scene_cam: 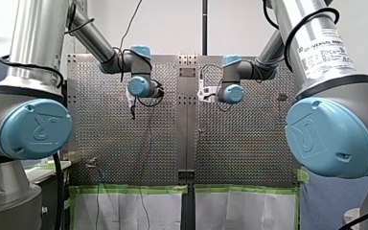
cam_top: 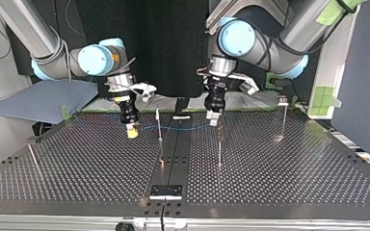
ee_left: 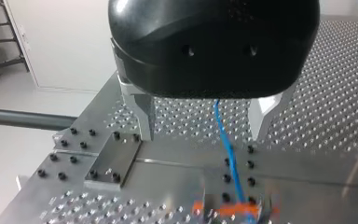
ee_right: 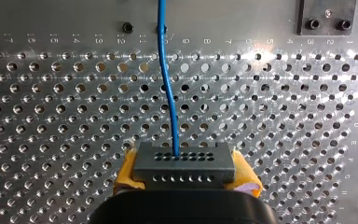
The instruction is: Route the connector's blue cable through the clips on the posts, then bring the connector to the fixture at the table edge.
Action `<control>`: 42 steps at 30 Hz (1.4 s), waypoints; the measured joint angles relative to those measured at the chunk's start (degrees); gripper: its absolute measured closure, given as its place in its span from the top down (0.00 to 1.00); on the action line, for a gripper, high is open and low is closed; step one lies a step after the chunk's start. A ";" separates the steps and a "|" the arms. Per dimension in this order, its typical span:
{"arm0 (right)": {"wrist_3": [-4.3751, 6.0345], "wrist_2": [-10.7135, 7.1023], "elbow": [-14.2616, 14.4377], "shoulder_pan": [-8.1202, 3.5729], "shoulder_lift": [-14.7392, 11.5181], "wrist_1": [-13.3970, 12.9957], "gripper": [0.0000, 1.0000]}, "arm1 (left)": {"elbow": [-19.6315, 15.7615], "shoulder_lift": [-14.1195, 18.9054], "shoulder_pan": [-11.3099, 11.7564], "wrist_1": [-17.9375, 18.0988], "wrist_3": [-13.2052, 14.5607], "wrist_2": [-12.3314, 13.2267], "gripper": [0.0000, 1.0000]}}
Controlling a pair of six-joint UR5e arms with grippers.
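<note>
The blue cable (ee_right: pixel 163 51) is coming out of the grey connector in a smooth, shallow curve (ee_right: pixel 170 101), so it will lean a little and keep that bend when I carry it.
A grey connector (ee_right: pixel 184 162) sits clamped between the yellow pads (ee_right: pixel 127 173) of my right gripper (ee_right: pixel 185 173), which is shut on it. Its blue cable (ee_right: pixel 168 84) leads away over the perforated plate. In the top view my right gripper (cam_top: pixel 132 131) hangs low at the left. From it the cable (cam_top: pixel 173 128) runs past a thin post (cam_top: pixel 159 126) to my left gripper (cam_top: pixel 214 119). My left gripper (ee_left: pixel 204 126) stands open, with the cable (ee_left: pixel 226 140) passing between its metal fingers (ee_left: pixel 144 116), untouched.
More thin posts stand on the table in the top view: one ahead of my left gripper (cam_top: pixel 219 144), one at the right (cam_top: pixel 284 120), one at the far left (cam_top: pixel 33 156). A small black fixture (cam_top: pixel 166 191) sits at the near table edge. A blue sheet (cam_top: pixel 43 98) lies beyond the table's left.
</note>
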 joint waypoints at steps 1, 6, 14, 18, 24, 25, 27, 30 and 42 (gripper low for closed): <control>0.01 0.00 0.00 0.00 0.00 -0.01 0.00 | 0.24 -0.25 -0.77 -0.54 -0.03 -0.75 1.00; 0.04 0.01 0.00 -0.01 0.00 -0.04 0.00 | 1.29 -2.03 -3.18 -1.74 -0.06 -3.18 1.00; 0.03 0.01 0.00 0.02 0.00 0.00 0.00 | 4.31 -3.69 -5.62 -2.47 -0.10 -7.02 1.00; 0.05 0.01 0.00 0.05 0.00 0.00 0.00 | 6.21 -4.66 -5.60 -3.89 0.04 -8.96 1.00; 0.04 0.00 -0.01 0.07 0.00 0.02 0.00 | 9.05 -7.28 -5.63 -4.67 0.62 -11.81 1.00; 0.04 0.01 0.00 0.07 0.00 0.01 0.00 | 9.52 -7.73 -5.57 -4.44 0.65 -12.27 1.00; 0.03 -0.02 0.00 0.07 0.00 0.01 0.00 | 10.55 -8.76 -5.41 -3.78 0.70 -13.44 1.00; 0.03 -0.16 0.00 0.06 0.00 0.01 0.00 | 11.69 -9.49 -5.22 -3.40 0.87 -14.96 1.00; 0.03 -0.57 0.00 0.13 0.00 0.00 0.00 | 13.52 -11.68 -5.28 -3.50 2.16 -16.72 1.00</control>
